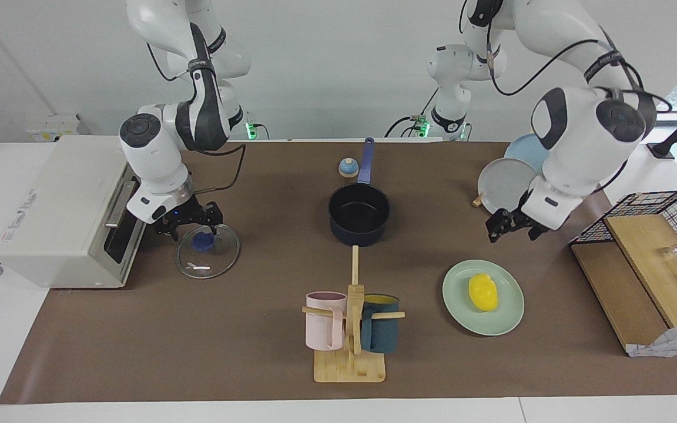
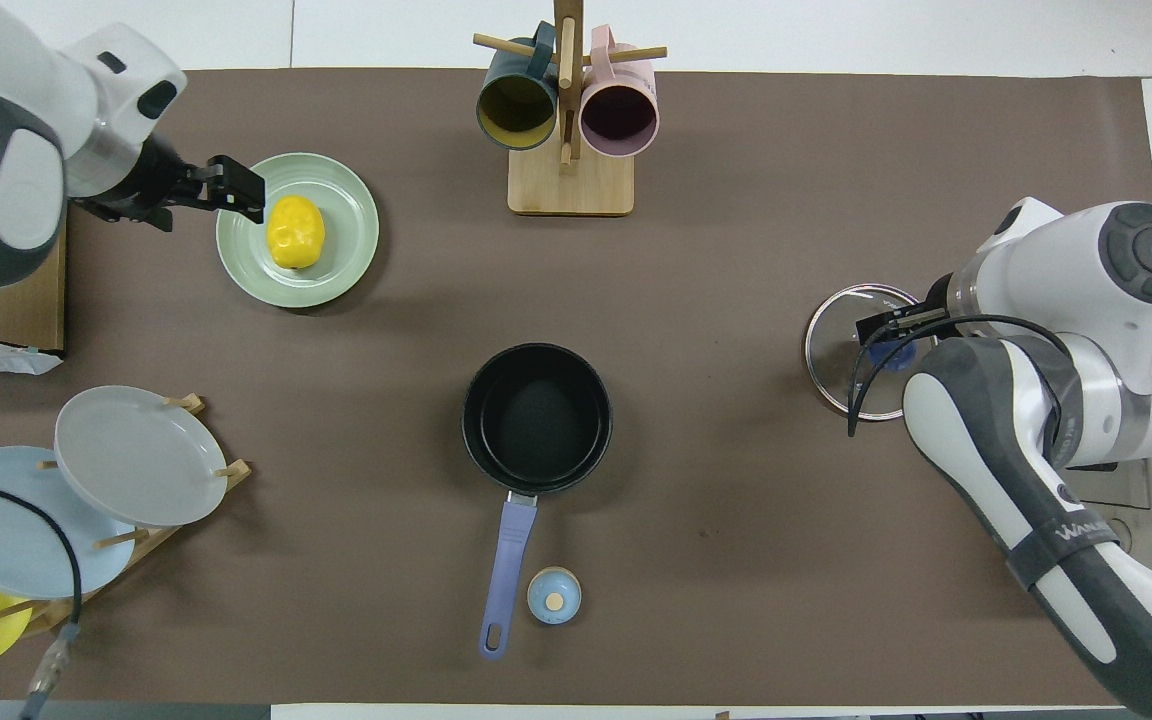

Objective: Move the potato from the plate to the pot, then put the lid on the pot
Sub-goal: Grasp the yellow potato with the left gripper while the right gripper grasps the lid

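The glass lid [image 2: 838,349] looks about as wide at its metal rim [image 2: 811,366] as the navy pot. It should lie flat across the pot's opening when I lower it.
The yellow potato [image 1: 483,292] [image 2: 295,231] lies on the mint-green plate [image 1: 456,305] [image 2: 346,262]. The navy pot [image 1: 359,212] [image 2: 536,417] stands empty at the table's middle, its handle pointing toward the robots. The glass lid [image 1: 206,261] [image 2: 834,372] lies flat beside the oven. My left gripper [image 1: 513,234] [image 2: 234,190] is open in the air over the plate's edge, beside the potato and not touching it. My right gripper [image 1: 188,228] [image 2: 894,330] is open just over the lid's blue knob.
A toaster oven [image 1: 62,211] stands at the right arm's end. A mug rack [image 1: 350,329] with two mugs stands farther from the robots than the pot. A plate rack [image 1: 506,183], a wire basket with boards [image 1: 656,235] and a small blue bell [image 1: 348,168] are nearby.
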